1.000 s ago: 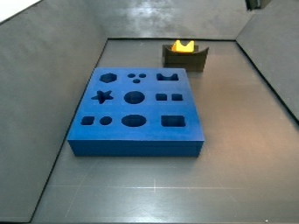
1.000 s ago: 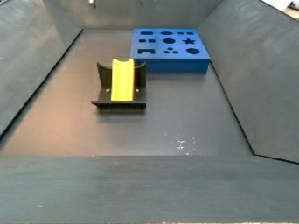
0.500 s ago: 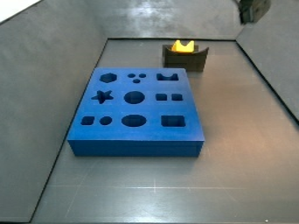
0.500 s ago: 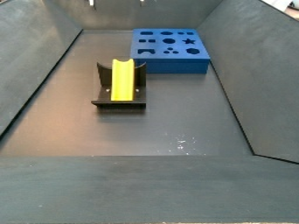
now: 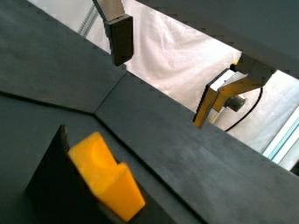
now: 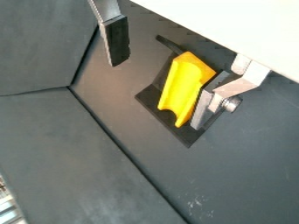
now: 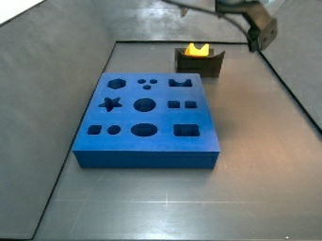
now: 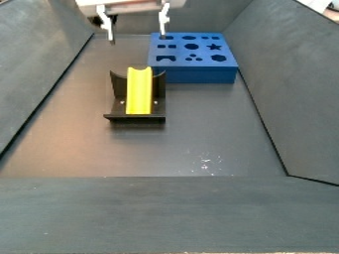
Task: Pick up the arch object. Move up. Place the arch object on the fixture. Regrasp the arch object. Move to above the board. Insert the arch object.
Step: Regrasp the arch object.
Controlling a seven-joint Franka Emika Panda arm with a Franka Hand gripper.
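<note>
My gripper will make the arch object slide straight down into the board's notched hole (image 7: 182, 83) when it pushes, because the hole matches the notch in the arch object (image 7: 198, 50).
The yellow-orange arch object (image 8: 139, 88) lies lengthwise in the dark fixture (image 8: 117, 102), notch up; both also show in a side view, the arch object (image 7: 197, 49) in the fixture (image 7: 201, 64). The blue board (image 7: 149, 120) lies on the floor, apart from the fixture. My gripper (image 8: 135, 35) is open and empty, hanging above the fixture with one finger to each side. In one wrist view the arch object (image 6: 181, 80) (image 5: 105, 173) sits below and between the open fingers (image 6: 117, 39); in the other it sits at the lower left, below the left finger. The fixture's base (image 6: 149, 99) shows beside it.
Dark sloping walls (image 8: 40, 89) enclose the floor on all sides. The board (image 8: 193, 55) lies behind the fixture in a side view. A white cloth (image 5: 176, 52) shows beyond the wall in a wrist view.
The gripper has come down into both side views and now hangs over the fixture. The arch object and board have not moved.
</note>
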